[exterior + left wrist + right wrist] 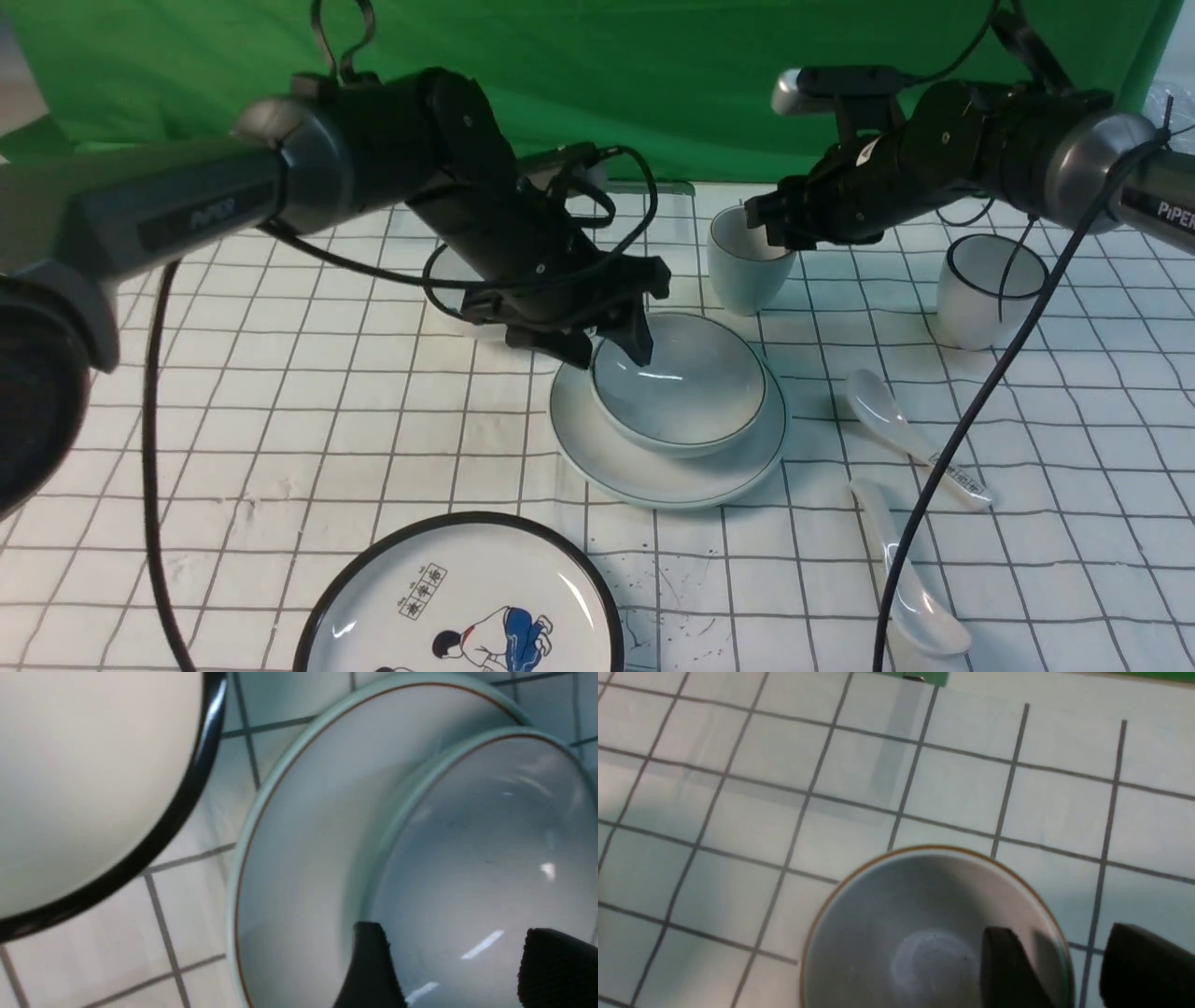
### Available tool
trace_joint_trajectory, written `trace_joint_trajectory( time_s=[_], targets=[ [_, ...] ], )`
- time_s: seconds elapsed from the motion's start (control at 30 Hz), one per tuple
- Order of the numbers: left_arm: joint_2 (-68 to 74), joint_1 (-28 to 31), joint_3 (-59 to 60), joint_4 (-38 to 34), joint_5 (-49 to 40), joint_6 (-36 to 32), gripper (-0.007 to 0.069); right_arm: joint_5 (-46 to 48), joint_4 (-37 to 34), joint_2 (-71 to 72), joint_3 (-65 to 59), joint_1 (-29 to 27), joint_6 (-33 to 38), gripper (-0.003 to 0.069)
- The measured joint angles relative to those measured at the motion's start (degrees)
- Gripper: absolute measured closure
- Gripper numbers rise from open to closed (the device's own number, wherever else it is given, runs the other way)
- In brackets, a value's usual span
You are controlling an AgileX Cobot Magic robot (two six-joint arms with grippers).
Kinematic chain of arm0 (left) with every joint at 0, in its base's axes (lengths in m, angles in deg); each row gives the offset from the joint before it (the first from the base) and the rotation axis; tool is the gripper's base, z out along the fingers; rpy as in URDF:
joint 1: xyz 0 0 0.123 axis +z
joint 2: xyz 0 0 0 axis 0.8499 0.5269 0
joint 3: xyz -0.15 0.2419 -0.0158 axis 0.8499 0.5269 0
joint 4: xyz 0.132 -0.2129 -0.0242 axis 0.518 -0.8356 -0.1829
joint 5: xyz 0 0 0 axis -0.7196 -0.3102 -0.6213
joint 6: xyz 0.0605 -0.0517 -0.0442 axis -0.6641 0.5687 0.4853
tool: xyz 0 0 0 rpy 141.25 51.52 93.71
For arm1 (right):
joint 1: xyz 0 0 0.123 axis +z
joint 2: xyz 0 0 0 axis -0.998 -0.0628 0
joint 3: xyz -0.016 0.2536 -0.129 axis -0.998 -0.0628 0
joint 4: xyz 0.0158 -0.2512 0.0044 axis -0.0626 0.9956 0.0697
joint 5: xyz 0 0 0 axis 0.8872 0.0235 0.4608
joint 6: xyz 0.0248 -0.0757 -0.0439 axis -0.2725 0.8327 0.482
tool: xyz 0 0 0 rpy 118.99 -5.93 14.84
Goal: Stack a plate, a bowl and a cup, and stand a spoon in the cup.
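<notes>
The plain spoon [911,587] is longer and thinner than the cup [751,267], so I expect its handle to rest against the cup's rim and stick out when I lower it in.
The plate [653,481] lies mid-table with the bowl [691,383] sitting in it; both show in the left wrist view, plate [303,835] and bowl [467,858]. My left gripper [607,347] [460,961] is open and empty, just above the bowl's left rim. The cup [747,271] [901,933] stands upright behind the bowl. My right gripper [770,229] [1069,961] is open, one finger inside the cup and one outside, astride its wall. The plain spoon [924,621] lies at the front right.
A black-rimmed cup [985,289] stands at the far right. A spoon with a printed handle [882,415] lies right of the plate. A black-rimmed cartoon plate [457,597] lies at the front edge. A black-rimmed bowl [70,788] sits left of the plate, mostly behind my left arm.
</notes>
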Motion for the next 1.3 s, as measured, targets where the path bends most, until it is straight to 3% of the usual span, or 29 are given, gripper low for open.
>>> trace_joint_trajectory(
  time_s=[0.07,0.1,0.13,0.27,0.33,0.43,0.7,0.93,1.3],
  targets=[
    [-1.97,0.00,-0.19,0.62,-0.69,-0.36,0.0227,0.00,-0.05,-0.25,0.00,0.00,0.00,0.0454],
    [-4.58,0.00,-0.25,1.79,-1.84,-1.41,0.0256,-0.12,0.02,-0.38,0.00,0.00,0.39,0.0547],
    [-6.42,0.00,-0.29,2.96,-3.53,-1.70,0.0296,-0.04,0.12,-0.42,0.00,0.00,0.65,0.0566],
    [-12.56,-0.05,-0.51,8.07,-8.40,-2.39,0.0447,0.35,0.27,0.50,0.00,0.00,1.23,0.0567],
    [-17.57,-0.07,-0.54,12.65,-11.16,-2.27,0.0568,2.19,0.27,3.74,0.05,0.00,1.29,0.0567],
    [-22.96,-0.07,-0.54,16.42,-12.94,-1.70,0.0615,7.51,0.32,9.95,0.68,0.00,1.34,0.0567],
    [-32.41,-0.07,1.57,20.25,-14.42,-1.44,0.0622,20.79,0.40,18.47,0.37,3.04,5.00,0.0567],
    [-35.84,-0.07,10.02,21.29,-12.75,-1.23,0.0622,18.20,0.38,13.82,-4.57,9.10,7.97,0.0567],
    [-36.05,-0.07,12.75,24.34,-10.83,0.04,0.0622,15.37,0.19,7.58,-4.59,9.77,8.65,0.0546]
  ],
)
